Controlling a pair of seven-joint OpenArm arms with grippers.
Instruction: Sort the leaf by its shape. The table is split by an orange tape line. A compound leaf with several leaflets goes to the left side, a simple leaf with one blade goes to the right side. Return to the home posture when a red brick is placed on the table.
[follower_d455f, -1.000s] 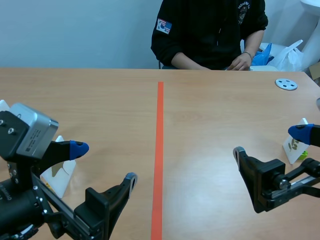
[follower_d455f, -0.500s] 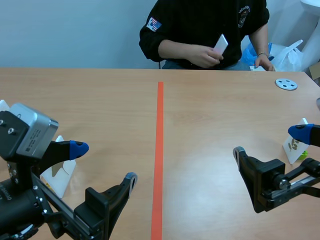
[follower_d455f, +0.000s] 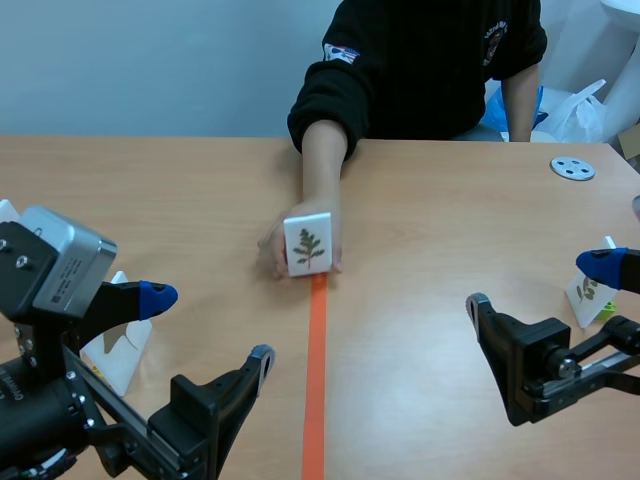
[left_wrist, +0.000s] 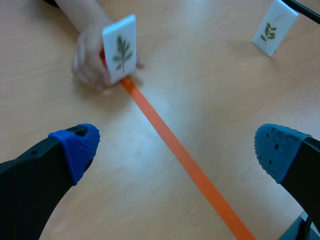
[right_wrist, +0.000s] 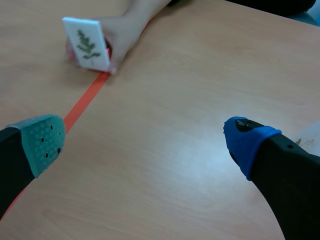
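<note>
Pink (right_wrist: 108, 52) shows behind the white card's edge (follower_d455f: 308, 245), so a brick will come along on the white card's back when I pick the white card up.
A person's hand (follower_d455f: 300, 235) stands a white card with a many-leaflet leaf (follower_d455f: 308, 245) upright on the orange tape line (follower_d455f: 316, 380), mid-table. In the left wrist view the card (left_wrist: 120, 48) is well ahead of my left gripper (left_wrist: 175, 145), still held by the hand (left_wrist: 87, 62). From the right wrist view the card (right_wrist: 86, 44) lies ahead and off to one side of my right gripper (right_wrist: 145, 137). Both grippers are open and hold nothing: the left gripper (follower_d455f: 210, 325) low at the left, the right gripper (follower_d455f: 540, 282) low at the right.
A white leaf card (follower_d455f: 120, 350) stands on the left side, partly behind my left arm. Another leaf card (follower_d455f: 588, 290) stands at the right edge, also in the left wrist view (left_wrist: 274, 27). A grey disc (follower_d455f: 572, 168) lies far right. The person sits across the table.
The person picked up a white card and reached forward, setting it on the tape line at mid-table. Neither arm has moved.
</note>
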